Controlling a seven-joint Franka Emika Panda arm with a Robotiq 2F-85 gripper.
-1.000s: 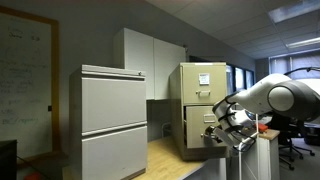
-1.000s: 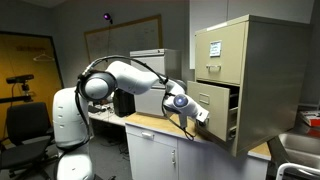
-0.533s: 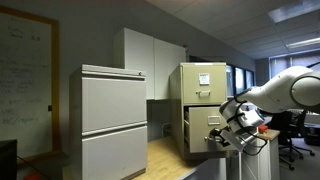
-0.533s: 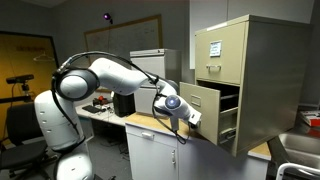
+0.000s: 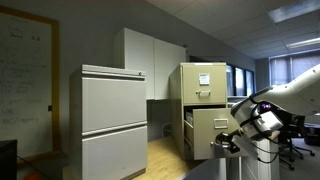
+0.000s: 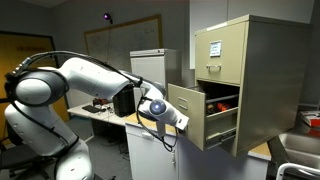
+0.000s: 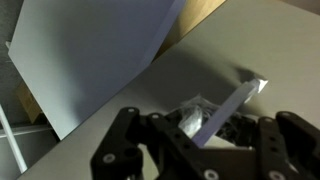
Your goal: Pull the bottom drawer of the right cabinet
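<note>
The metal handle (image 7: 237, 101) is in my gripper and the space before the bottom drawer (image 6: 189, 103) is clear, so I should keep pulling until the drawer is wide open, and then let go.
The right cabinet (image 5: 203, 82) is tall, narrow and beige, with white labels on its upper front; it shows in both exterior views (image 6: 262, 60). Its bottom drawer (image 5: 214, 132) stands pulled far out, and its dark inside shows in an exterior view (image 6: 190, 112). My gripper (image 5: 233, 144) is at the drawer front (image 6: 177, 121). In the wrist view the plain drawer front (image 7: 150, 80) fills only part of the frame, beside another grey panel and the floor, and my gripper (image 7: 205, 130) is closed around its small metal handle (image 7: 240, 98).
A wide pale grey two-panel cabinet (image 5: 113, 120) stands beside a tall white wall cupboard (image 5: 150, 55). A wooden countertop (image 5: 168, 156) runs under the beige cabinet. My arm's base (image 6: 40, 140) stands by a cluttered desk (image 6: 105, 108) and an office chair (image 6: 25, 125).
My gripper has moved away from the cabinet with the handle in it. The bottom drawer has slid much farther out than a second ago.
</note>
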